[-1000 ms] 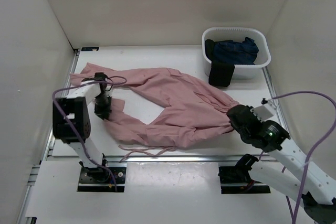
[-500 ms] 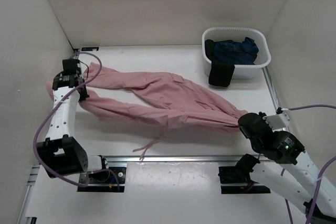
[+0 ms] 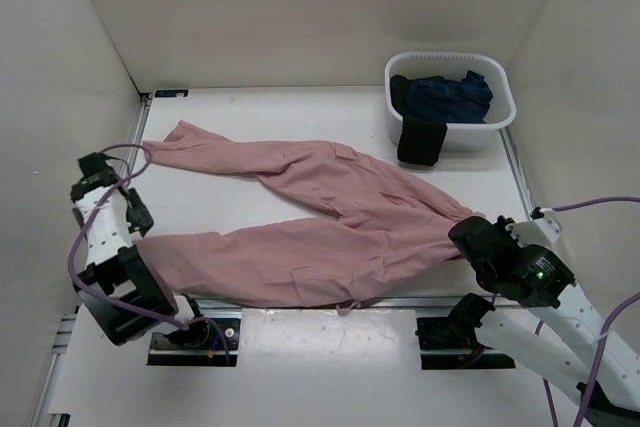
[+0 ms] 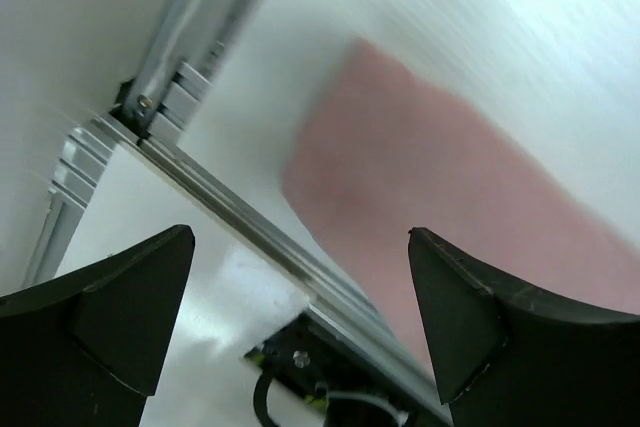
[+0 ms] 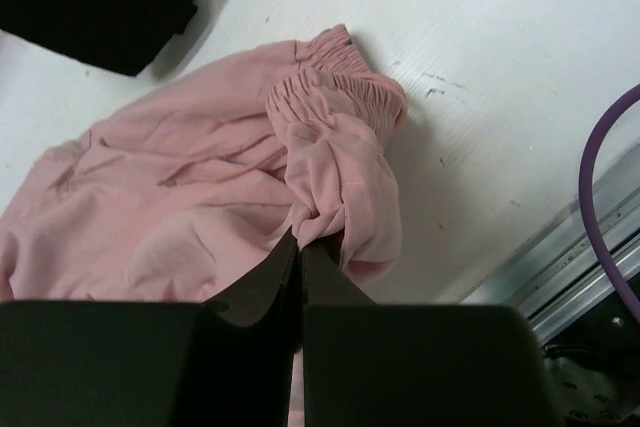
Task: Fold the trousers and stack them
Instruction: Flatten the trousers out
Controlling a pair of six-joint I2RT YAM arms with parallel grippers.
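I should lift the bunched waistband [image 3: 456,233] outward with my right gripper and pull the leg away from the front bar, because the trousers' near leg sags slack [image 3: 335,290] onto the front bar.
The dusty-pink trousers [image 3: 330,207] lie spread in a V, waist at the right and both legs running left. One leg reaches the far left [image 3: 185,142]; the other lies along the front edge [image 3: 230,262]. My left gripper [image 3: 139,218] hovers just above that near leg's end, open and holding nothing. In the left wrist view the left gripper [image 4: 300,237] has wide jaws and the pink leg end [image 4: 420,177] beyond them. My right gripper [image 3: 463,233] is shut on the trousers' gathered waistband [image 5: 335,107], with fabric bunched at the right gripper [image 5: 300,235].
A white basket [image 3: 500,87] at the back right holds a dark navy garment [image 3: 445,97]; a black garment [image 3: 421,140] hangs over its front rim. An aluminium rail [image 4: 250,237] borders the table's front edge, and white walls close in on both sides.
The left gripper drew one leg toward the near left, opened and let it go; that leg now lies flat along the front edge. The right gripper stayed shut on the waist.
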